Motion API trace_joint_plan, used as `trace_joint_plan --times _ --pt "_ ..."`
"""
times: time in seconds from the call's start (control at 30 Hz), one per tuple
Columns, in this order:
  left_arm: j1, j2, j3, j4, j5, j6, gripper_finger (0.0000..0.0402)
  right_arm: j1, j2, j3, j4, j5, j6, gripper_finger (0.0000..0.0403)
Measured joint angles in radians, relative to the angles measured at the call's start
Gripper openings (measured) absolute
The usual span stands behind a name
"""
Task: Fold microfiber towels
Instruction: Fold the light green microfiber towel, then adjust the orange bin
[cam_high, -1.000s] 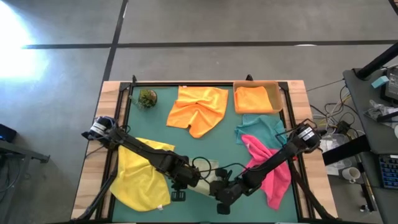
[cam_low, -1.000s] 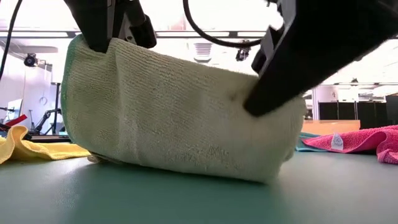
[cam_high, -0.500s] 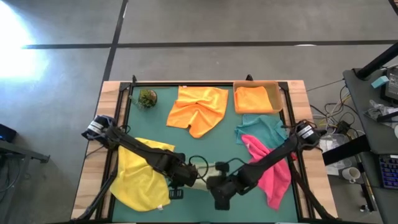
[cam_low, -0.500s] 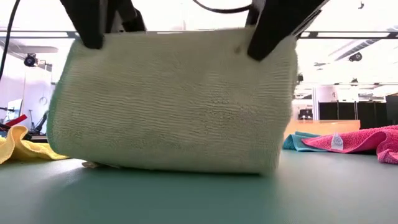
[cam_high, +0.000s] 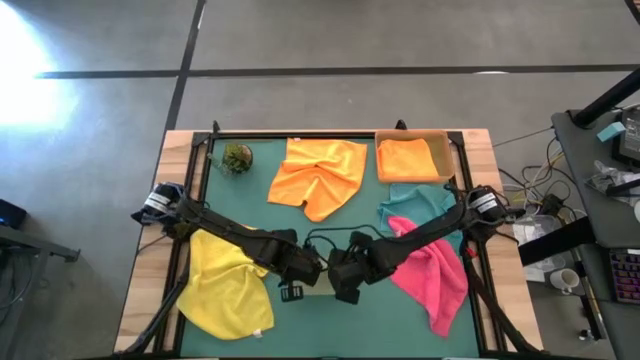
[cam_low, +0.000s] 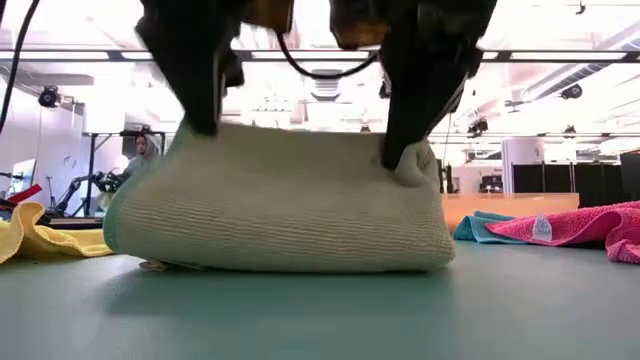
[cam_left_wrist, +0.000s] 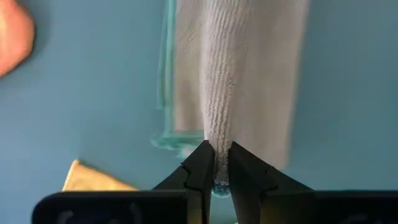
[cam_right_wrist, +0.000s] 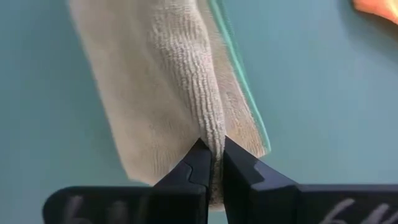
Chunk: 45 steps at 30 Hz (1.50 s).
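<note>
I should lay the towel's edge down with my right gripper, open my right gripper and straighten that towel end (cam_low: 430, 222), because the olive green towel's raised edge bunches (cam_low: 414, 166) at my right gripper's fingers.
An olive green microfiber towel (cam_low: 280, 215) lies doubled over on the green mat near the table's middle front. Its lower layers rest on the mat and its upper edge is raised. In the high view only a strip of it (cam_high: 322, 287) shows between the arms. My left gripper (cam_high: 303, 272) is shut on the towel's upper left end and my right gripper (cam_high: 345, 280) on its upper right end. Both come down from above, as the low view shows for the left gripper (cam_low: 203, 120) and the right gripper (cam_low: 400, 150). My left gripper pinches a raised ridge of the towel (cam_left_wrist: 216, 152) at its left end between its two fingers, pointing steeply down; the cloth beyond lies on the mat. My right gripper pinches a like ridge (cam_right_wrist: 212, 144) at the towel's right end, slanting down from above, the ridge bunched beside its fingers (cam_low: 415, 165).
A yellow towel (cam_high: 225, 285) lies at the front left, a pink one (cam_high: 435, 275) at the front right over a teal one (cam_high: 415, 205). An orange towel (cam_high: 318, 172) lies at the far middle, another in the tan tray (cam_high: 447, 140). A plant ball (cam_high: 237, 157) is far left.
My right gripper has swung from near the front edge toward the far edge and toward the left gripper, tipping more steeply down. My left gripper has gone slightly toward the far edge. The olive towel, before held up as a tall sheet, now lies as a lower doubled mound farther from the front edge.
</note>
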Motion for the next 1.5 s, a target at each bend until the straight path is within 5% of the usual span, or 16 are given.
trace_joint_plan --times 0.47,0.87,1.1,1.33,1.5 --pt "0.034 0.003 -0.111 0.018 -0.006 -0.002 0.0029 -0.043 0.000 -0.060 0.065 -0.002 -0.022 0.0021" --pt "0.035 -0.067 -0.111 -0.068 0.010 -0.003 0.0087 -0.088 -0.005 -0.052 0.103 -0.004 -0.008 0.0135" --pt "0.013 -0.134 -0.112 -0.077 0.036 -0.004 0.0095 -0.092 -0.103 -0.048 0.036 -0.010 -0.009 0.0167" --pt "-0.035 -0.177 -0.180 0.138 0.016 -0.008 0.0096 -0.075 -0.206 -0.077 -0.031 -0.006 -0.006 0.0166" --pt "-0.045 -0.192 -0.279 0.332 0.016 -0.004 0.0096 -0.024 -0.239 -0.179 0.094 -0.022 0.044 0.0164"
